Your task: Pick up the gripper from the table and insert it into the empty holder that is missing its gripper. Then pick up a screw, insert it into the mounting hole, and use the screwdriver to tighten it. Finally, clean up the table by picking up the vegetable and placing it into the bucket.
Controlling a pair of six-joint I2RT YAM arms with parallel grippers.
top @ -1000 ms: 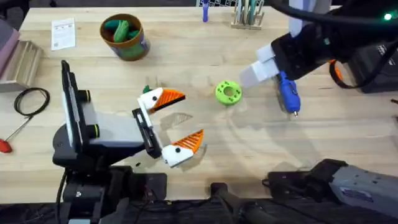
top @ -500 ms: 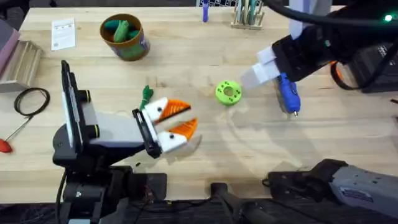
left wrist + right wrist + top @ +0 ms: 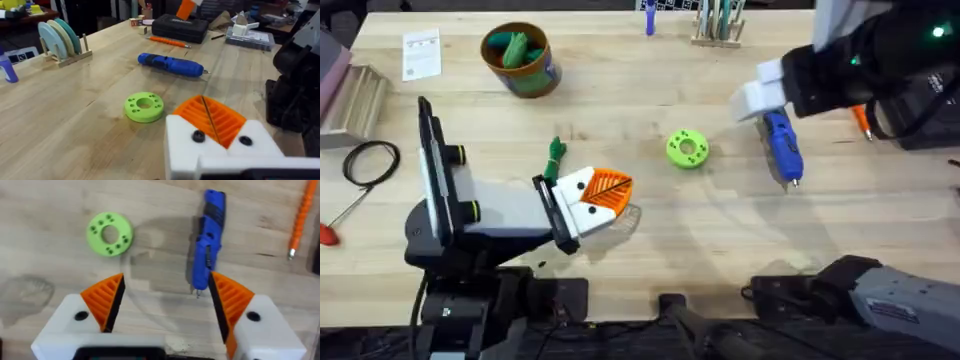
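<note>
The blue screwdriver's handle end (image 3: 215, 196) is clean and lies in the clear, so I expect the blue screwdriver to lift up free of any cord when I raise it high above the table with my right gripper.
My left gripper (image 3: 603, 192) hovers near the table's middle, its orange ribbed pads (image 3: 210, 116) pressed together with nothing between them. The dark-green vegetable (image 3: 555, 152) lies on the table just beyond its far finger, apart from it. The bucket (image 3: 520, 58) stands at the far left with green items inside. The blue screwdriver (image 3: 782, 145) lies on the table at the right, tip toward me. My right gripper (image 3: 167, 300) is open above the table, and the screwdriver (image 3: 207, 245) lies just ahead of its fingers, untouched. The loose gripper, the empty holder and the screw are out of view.
A bright-green disc with holes (image 3: 687, 148) lies between the two grippers. A thin orange pen-like tool (image 3: 298, 220) sits right of the screwdriver. A black cable loop (image 3: 370, 160) and a red-handled tool (image 3: 328, 232) lie at the left edge. A disc rack (image 3: 62, 37) stands at the far edge.
My left gripper's fingers went from wide open to shut, uncovering the vegetable. The right gripper moved to the right, toward the screwdriver, which stayed put.
</note>
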